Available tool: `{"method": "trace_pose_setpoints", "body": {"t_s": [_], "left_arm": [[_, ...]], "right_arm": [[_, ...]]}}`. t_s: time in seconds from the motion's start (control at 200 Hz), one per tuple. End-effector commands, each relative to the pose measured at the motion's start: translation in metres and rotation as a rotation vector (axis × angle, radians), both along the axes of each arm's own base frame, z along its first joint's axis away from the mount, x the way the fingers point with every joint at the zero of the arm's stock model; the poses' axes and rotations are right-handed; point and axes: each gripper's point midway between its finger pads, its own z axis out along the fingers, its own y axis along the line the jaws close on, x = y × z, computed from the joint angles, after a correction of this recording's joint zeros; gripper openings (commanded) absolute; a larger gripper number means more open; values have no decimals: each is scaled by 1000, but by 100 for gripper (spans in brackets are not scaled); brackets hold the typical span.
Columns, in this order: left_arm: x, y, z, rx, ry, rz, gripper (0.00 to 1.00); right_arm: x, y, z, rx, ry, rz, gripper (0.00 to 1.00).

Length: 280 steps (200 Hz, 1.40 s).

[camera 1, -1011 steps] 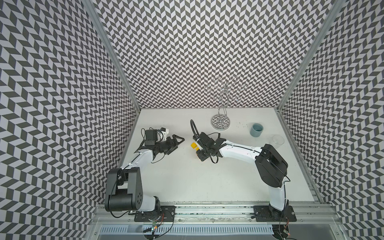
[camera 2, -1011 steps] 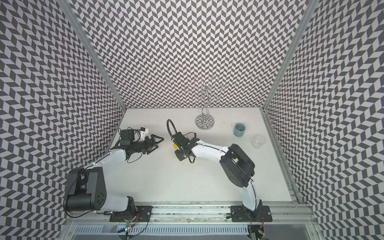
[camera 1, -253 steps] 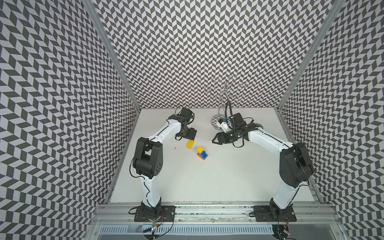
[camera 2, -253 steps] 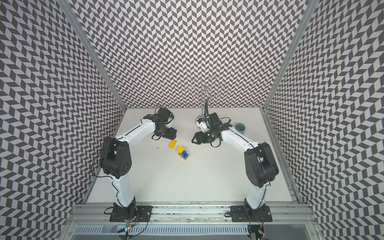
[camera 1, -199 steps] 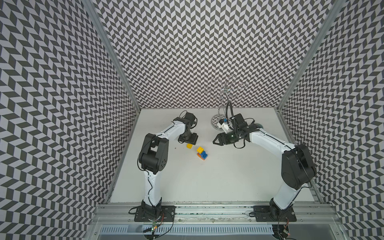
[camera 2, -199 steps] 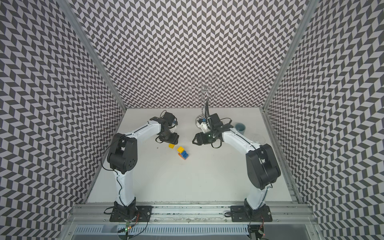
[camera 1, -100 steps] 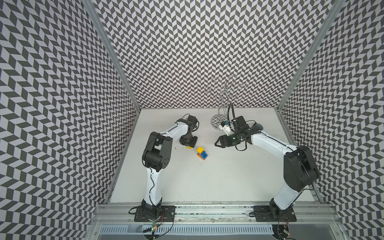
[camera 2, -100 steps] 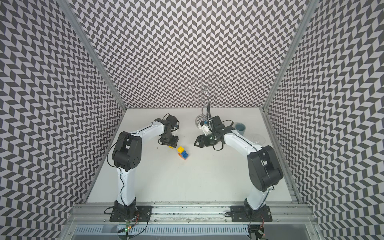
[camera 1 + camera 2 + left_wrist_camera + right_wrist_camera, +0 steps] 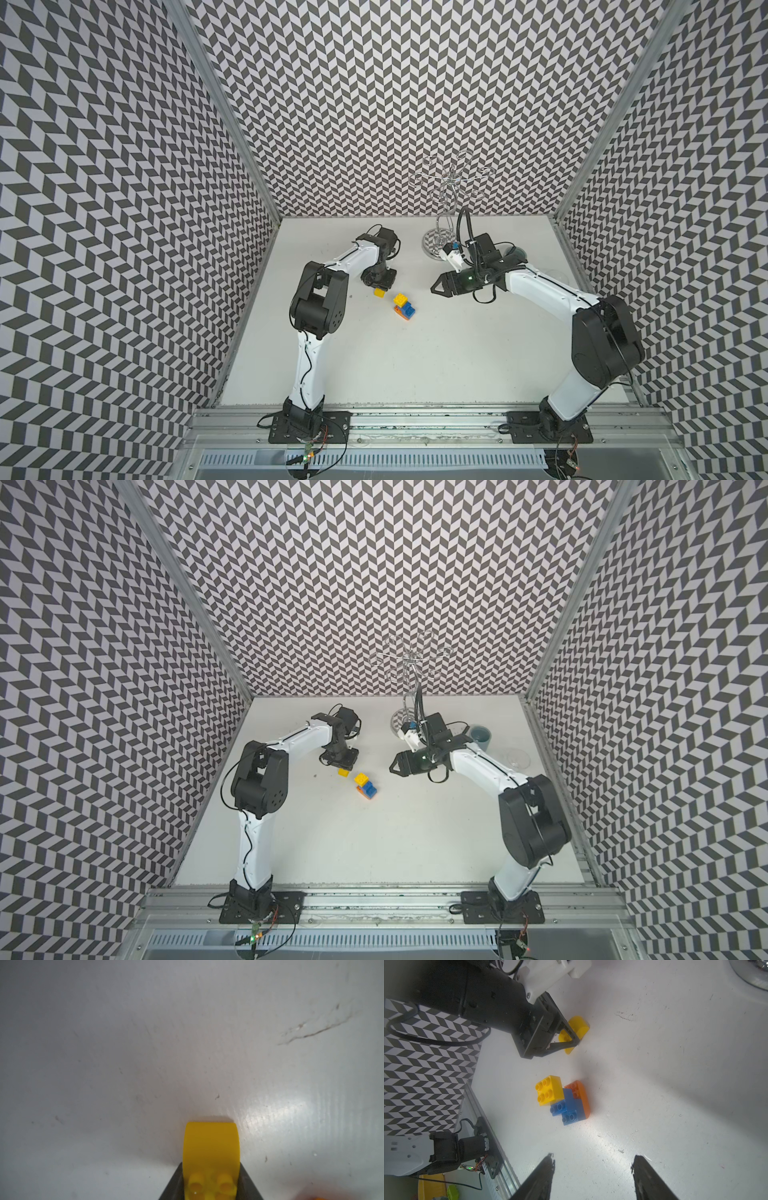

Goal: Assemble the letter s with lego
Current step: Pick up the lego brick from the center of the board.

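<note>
The joined bricks [image 9: 403, 306] are standing free and their blue end [image 9: 409, 311] points to the front, so next my right gripper moves around low and takes hold of that end to keep them steady.
My left gripper [image 9: 380, 286] points down at the table and is shut on a loose yellow lego brick [image 9: 379, 293] with a rounded end. In the left wrist view that yellow brick [image 9: 211, 1145] sits between the dark fingers [image 9: 176, 1184], studs towards the camera. Just to its right lie joined bricks [image 9: 404, 306]: a yellow square [image 9: 549, 1089], two blue squares [image 9: 566, 1107] and an orange oblong [image 9: 581, 1095]. My right gripper [image 9: 434, 286] hovers to their right, open and empty, and its fingertips [image 9: 548, 1165] stand wide apart.
A wire metal stand [image 9: 446, 232] stands at the back behind the right arm. A grey cup [image 9: 481, 735] and a clear glass cup [image 9: 518, 758] sit at the back right. The aluminium rail [image 9: 415, 419] runs along the front edge.
The left gripper has come down over the loose yellow brick and shut on it. The right gripper has drawn back slightly to the right and stays open.
</note>
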Motion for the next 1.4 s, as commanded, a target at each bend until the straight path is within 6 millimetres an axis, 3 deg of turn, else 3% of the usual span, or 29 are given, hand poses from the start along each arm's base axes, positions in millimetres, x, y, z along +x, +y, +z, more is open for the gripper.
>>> {"method": "trace_pose_setpoints", "body": {"t_s": [0.0,0.13,0.19,0.23,0.401,0.556,0.636,0.796,0.926,1.127,1.397], "left_arm": [[-6,1,-1,17,19,-6,39],[-10,4,0,20,17,-5,37],[-9,4,2,23,12,-2,14],[-9,4,3,24,10,1,6],[-10,-2,29,-48,-42,-2,3],[-17,9,59,-103,-115,28,0],[-19,16,80,-159,-169,48,0],[-26,22,115,-218,-291,50,9],[-36,19,136,-280,-359,31,9],[-48,14,161,-403,-423,13,9],[-56,19,156,-386,-434,-6,9]], "right_arm": [[4,1,17,30,-67,12,62],[3,1,16,30,-66,13,62],[3,1,17,34,-69,15,62],[3,1,18,37,-74,18,62],[-6,2,33,77,-201,46,61],[-58,19,53,222,-473,247,64],[-83,27,49,225,-619,316,66],[-113,38,10,214,-702,353,67],[-109,46,-14,184,-741,307,67],[-82,59,-39,176,-774,240,68],[-66,81,-68,183,-792,234,66]]}}
